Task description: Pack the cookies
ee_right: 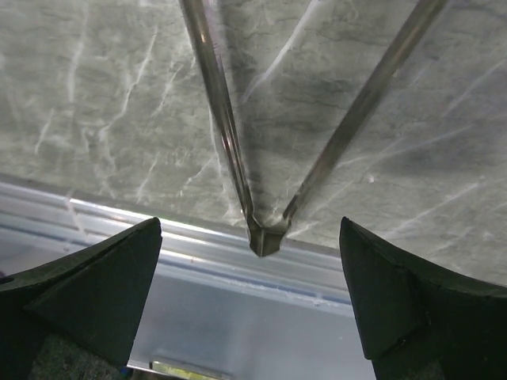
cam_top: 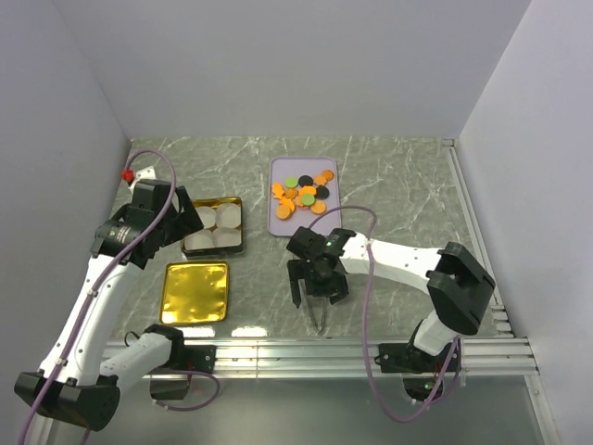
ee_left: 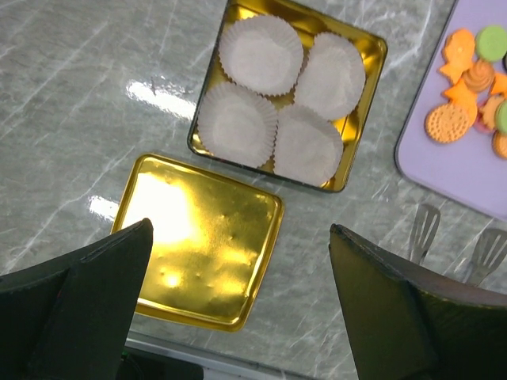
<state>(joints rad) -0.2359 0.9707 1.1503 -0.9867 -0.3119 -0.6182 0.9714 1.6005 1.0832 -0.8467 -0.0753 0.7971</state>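
Observation:
The metal tongs' hinge end point(ee_right: 265, 235) sits centred between my open fingers, so I keep lowering my right gripper and then close it around both arms point(ee_right: 225, 119).
The cookies point(cam_top: 304, 192), small flat orange, black and lime green pieces, lie heaped on a lilac tray point(cam_top: 289, 225) at the table's middle back. Some show at the right edge of the left wrist view point(ee_left: 463, 95). Metal tongs point(cam_top: 320, 317) lie on the table near the front rail. My right gripper point(cam_top: 317, 295) hangs open over them; in the right wrist view the tongs' hinge end point(ee_right: 265, 233) sits between and ahead of my open gripper point(ee_right: 249, 293), untouched. My left gripper point(cam_top: 171, 222) is open and empty point(ee_left: 238, 309), above the gold lid point(ee_left: 198, 237).
A gold tin point(cam_top: 242, 227) holds several white paper cups point(ee_left: 285, 91). Its gold lid point(cam_top: 195, 292) lies flat in front of it. An aluminium rail point(ee_right: 198, 253) runs along the table's near edge. White walls close in the table.

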